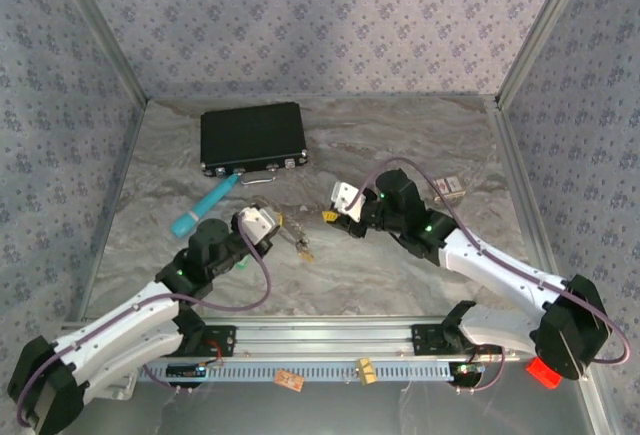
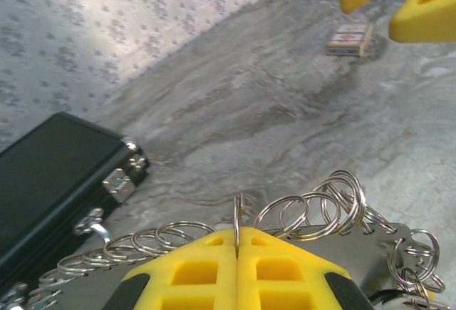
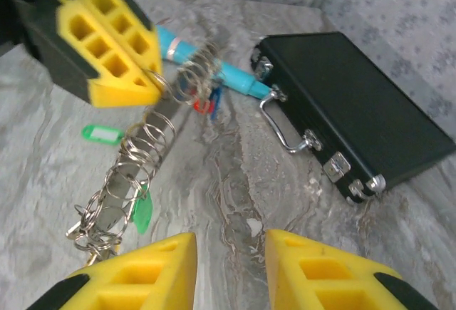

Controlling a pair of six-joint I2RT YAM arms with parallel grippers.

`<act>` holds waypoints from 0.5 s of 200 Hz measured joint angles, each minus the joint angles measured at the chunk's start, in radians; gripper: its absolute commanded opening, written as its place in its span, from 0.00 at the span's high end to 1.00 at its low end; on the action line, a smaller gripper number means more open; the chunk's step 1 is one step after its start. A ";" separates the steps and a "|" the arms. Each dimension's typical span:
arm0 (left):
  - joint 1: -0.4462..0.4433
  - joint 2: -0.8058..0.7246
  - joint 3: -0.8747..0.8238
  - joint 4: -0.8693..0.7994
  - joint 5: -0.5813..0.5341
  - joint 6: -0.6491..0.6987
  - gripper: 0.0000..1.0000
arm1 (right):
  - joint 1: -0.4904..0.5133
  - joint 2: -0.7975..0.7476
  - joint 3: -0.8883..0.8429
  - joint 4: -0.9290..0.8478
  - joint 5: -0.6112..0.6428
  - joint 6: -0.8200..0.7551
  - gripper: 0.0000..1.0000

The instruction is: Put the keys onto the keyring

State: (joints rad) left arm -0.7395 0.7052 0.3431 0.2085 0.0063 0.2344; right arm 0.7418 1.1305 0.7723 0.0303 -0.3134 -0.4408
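Observation:
The robot's left gripper holds the keyring with the green key (image 3: 103, 134) lying clear of it, so the open right gripper should keep moving toward that key until its fingers are on both sides of it.
My left gripper (image 2: 237, 237) is shut on one silvery ring of the keyring (image 2: 313, 207), a flat metal bar with several split rings along it that trails to both sides of the jaws. In the right wrist view the same left gripper (image 3: 140, 89) holds the keyring (image 3: 146, 150) up in the air, clear of the table. A green key (image 3: 102, 134) lies on the table beside it, another green key (image 3: 143, 211) hangs from the rings, and red and blue keys (image 3: 206, 103) hang from the far end. My right gripper (image 3: 229, 249) is open over bare table, to the right of the rings. A yellow key (image 1: 328, 217) hangs from the near end of the keyring.
A black case (image 1: 253, 137) with a metal handle (image 3: 281, 128) lies at the back left. A teal tube (image 1: 203, 207) rests in front of it. A small card box (image 1: 450, 187) sits at the right. Patterned walls enclose the table (image 1: 400, 265).

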 measured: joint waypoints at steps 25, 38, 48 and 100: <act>0.020 -0.030 0.068 -0.097 -0.088 0.000 1.00 | 0.023 0.002 -0.002 0.023 0.066 0.116 0.69; 0.049 -0.033 0.102 -0.144 -0.128 -0.003 1.00 | 0.052 0.015 -0.002 0.034 0.084 0.157 0.70; 0.087 -0.035 0.126 -0.177 -0.153 -0.012 1.00 | 0.078 0.042 -0.001 0.045 0.094 0.188 0.71; 0.297 -0.037 0.182 -0.293 -0.225 -0.073 1.00 | 0.240 0.410 0.138 0.000 0.144 0.321 0.73</act>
State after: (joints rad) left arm -0.4423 0.6682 0.5255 -0.0849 -0.2184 0.1612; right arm 0.9821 1.5410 0.9100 0.0307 -0.1692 -0.1196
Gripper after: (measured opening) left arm 0.044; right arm 0.280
